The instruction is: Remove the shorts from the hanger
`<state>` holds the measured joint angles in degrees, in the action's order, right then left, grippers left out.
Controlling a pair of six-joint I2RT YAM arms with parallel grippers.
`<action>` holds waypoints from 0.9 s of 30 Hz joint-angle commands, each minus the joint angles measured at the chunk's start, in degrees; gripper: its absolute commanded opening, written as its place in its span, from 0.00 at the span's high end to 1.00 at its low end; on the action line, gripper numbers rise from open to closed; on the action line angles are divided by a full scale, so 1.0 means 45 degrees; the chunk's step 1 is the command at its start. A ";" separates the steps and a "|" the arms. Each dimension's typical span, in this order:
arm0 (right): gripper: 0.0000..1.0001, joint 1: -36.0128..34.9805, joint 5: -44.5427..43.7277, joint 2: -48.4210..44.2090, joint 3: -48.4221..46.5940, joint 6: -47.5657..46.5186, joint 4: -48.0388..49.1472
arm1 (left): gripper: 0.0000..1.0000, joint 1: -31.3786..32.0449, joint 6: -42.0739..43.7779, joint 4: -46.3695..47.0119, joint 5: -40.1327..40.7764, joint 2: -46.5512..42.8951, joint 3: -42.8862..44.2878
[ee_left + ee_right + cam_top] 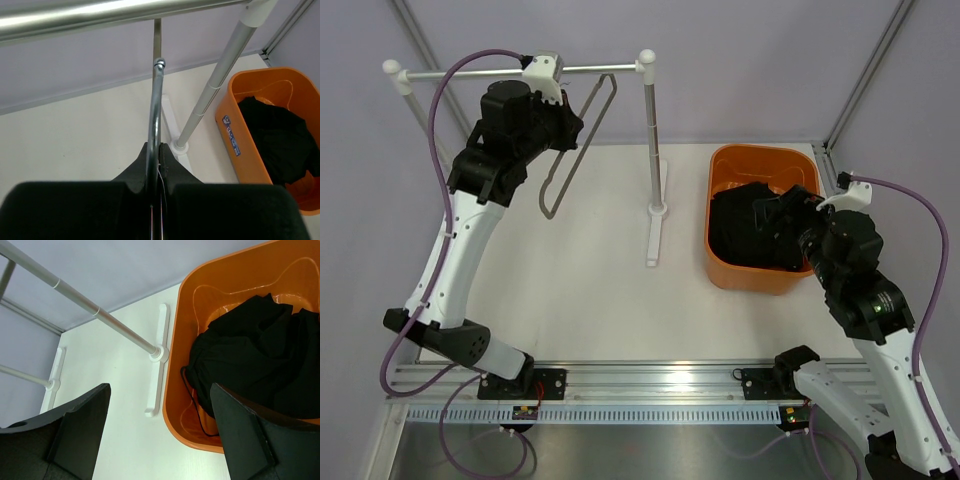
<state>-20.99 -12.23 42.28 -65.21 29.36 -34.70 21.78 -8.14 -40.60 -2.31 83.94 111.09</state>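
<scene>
The hanger's hook [158, 67] is crosswise to the silver rail [610, 69]. My left gripper keeps moving toward the rail and lets go once the hook hangs over it.
The black shorts [750, 235] lie bunched inside the orange tub [760, 283]; they also show in the left wrist view [277, 135] and the right wrist view [260, 350]. The thin grey-brown hanger [549, 213] is bare and held by the silver rail [590, 70], not yet hung on it. My left gripper [565, 125] is shut on the hanger's side wire [155, 110], just below its hook. My right gripper [785, 210] is open and empty, hovering over the tub's near left rim [185, 305], with the shorts under its right finger.
The rail stands on white-jointed posts; the right post [648, 130] and its foot [655, 235] sit between the hanger and the tub. The left post [405, 85] is at the back left. A frame upright [865, 80] rises behind the tub.
</scene>
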 commanded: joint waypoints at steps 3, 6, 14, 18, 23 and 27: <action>0.10 0.0017 0.0491 -0.0314 -0.0235 -0.0177 -0.0082 | 1.00 -0.0152 -0.0261 0.1793 0.1117 0.0350 -0.0154; 0.10 0.0036 0.0686 -0.0372 -0.0294 -0.0275 -0.0141 | 1.00 -0.0192 -0.0242 0.2652 0.1254 0.0292 -0.0582; 0.10 0.0036 0.0803 -0.0471 0.0018 -0.0315 0.0035 | 1.00 -0.0250 0.0207 0.3085 0.1860 0.0466 -0.0332; 0.10 0.0036 0.1115 -0.0373 0.0213 -0.0198 0.0307 | 1.00 -0.0348 0.0286 0.2870 0.1880 0.0935 0.0215; 0.10 0.0017 0.1253 -0.0353 0.0389 -0.0197 0.0445 | 1.00 -0.0426 0.0286 0.2772 0.1919 0.1619 0.0898; 0.10 0.0036 0.1272 -0.0314 0.0487 -0.0275 0.0601 | 1.00 -0.0543 0.0247 0.2733 0.1880 0.2204 0.1348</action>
<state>-20.99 -7.77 40.86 -63.29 28.93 -34.79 20.03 -7.53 -31.53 5.15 92.53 113.34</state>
